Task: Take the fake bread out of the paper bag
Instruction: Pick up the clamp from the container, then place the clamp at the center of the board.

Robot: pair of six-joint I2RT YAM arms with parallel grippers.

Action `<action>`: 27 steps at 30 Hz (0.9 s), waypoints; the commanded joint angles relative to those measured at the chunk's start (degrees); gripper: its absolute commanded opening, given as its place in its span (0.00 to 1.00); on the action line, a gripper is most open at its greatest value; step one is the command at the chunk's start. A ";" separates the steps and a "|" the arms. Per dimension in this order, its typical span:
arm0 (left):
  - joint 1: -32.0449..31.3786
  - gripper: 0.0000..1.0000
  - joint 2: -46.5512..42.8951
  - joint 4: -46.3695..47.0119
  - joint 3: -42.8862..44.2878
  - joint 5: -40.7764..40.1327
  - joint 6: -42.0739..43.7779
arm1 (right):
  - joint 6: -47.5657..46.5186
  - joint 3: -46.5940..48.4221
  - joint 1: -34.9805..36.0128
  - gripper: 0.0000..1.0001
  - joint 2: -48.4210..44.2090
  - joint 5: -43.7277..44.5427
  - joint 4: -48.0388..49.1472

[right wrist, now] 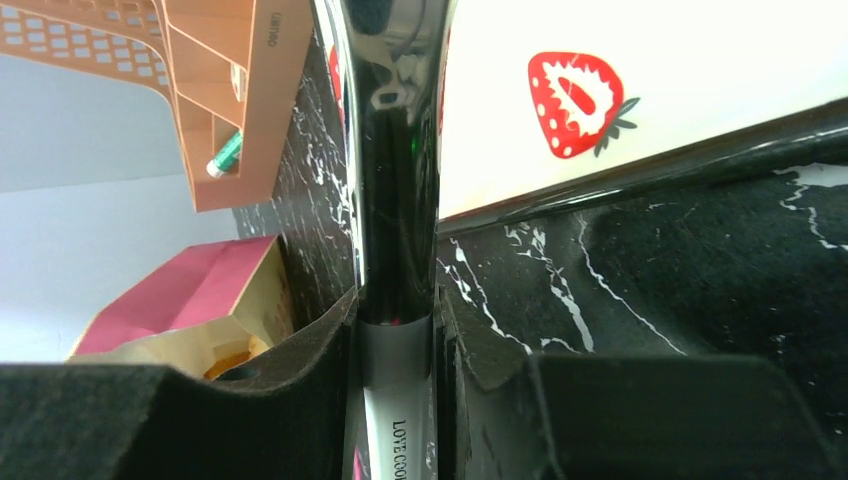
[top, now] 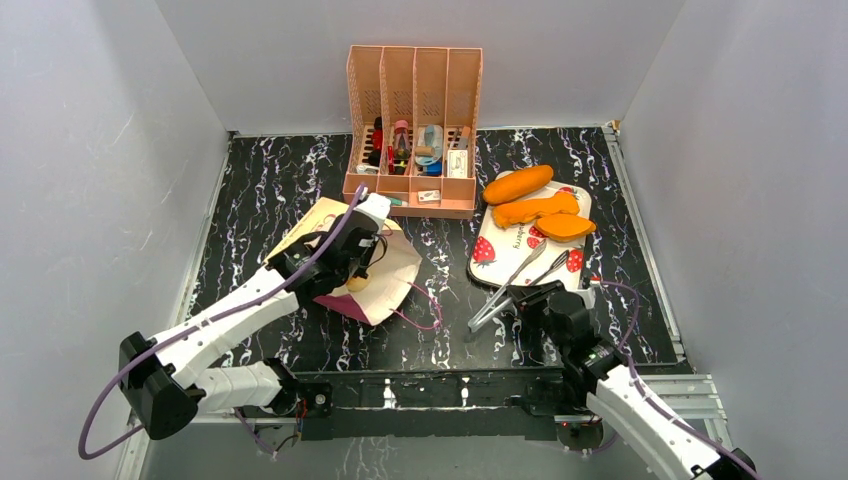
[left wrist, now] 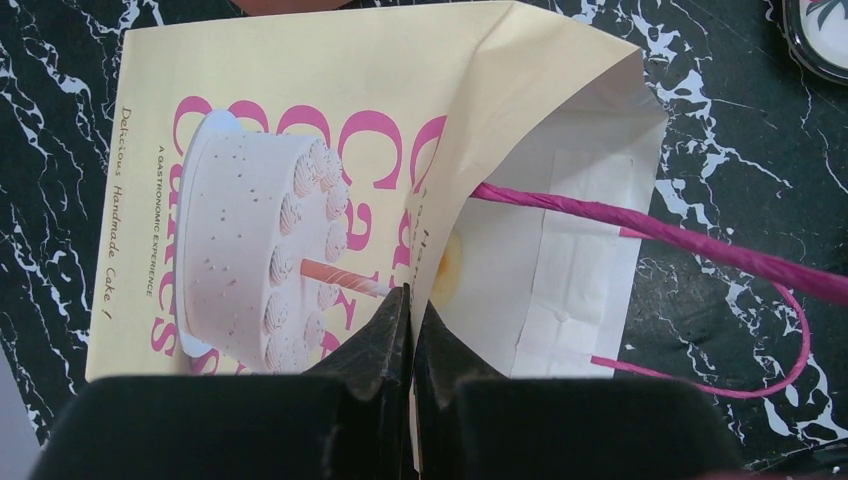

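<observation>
The robot's right gripper is pinching the tongs' narrow edges (right wrist: pixel 396 345), so it should put the tongs down next to the paper bag and then grip them across the flat sides of both of the tongs' arms.
The paper bag (top: pixel 385 280) lies on its side left of centre, mouth facing right. My left gripper (left wrist: pixel 412 300) is shut on the upper paper edge of that mouth, holding it lifted. The bag's printed cake face (left wrist: pixel 300 120) points up, and pink cord handles (left wrist: pixel 700 250) trail to the right. An orange piece of fake bread (right wrist: pixel 232 358) shows just inside the mouth. Three more fake bread pieces (top: pixel 535 208) lie on the strawberry tray (top: pixel 495 255). My right gripper (right wrist: pixel 397 310) is shut on the handle of metal tongs (right wrist: pixel 395 200), at the tray's near edge (top: pixel 517 297).
A peach plastic organiser (top: pixel 413 130) with small items stands at the back centre, close behind the bag and the tray. White walls close in the table on the left, back and right. The tongs' arms (top: pixel 540 262) reach over the tray.
</observation>
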 commanded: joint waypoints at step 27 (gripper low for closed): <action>0.26 0.00 -4.41 -7.82 -3.24 -8.59 -9.75 | -21.33 23.56 21.95 0.14 51.43 -13.85 35.36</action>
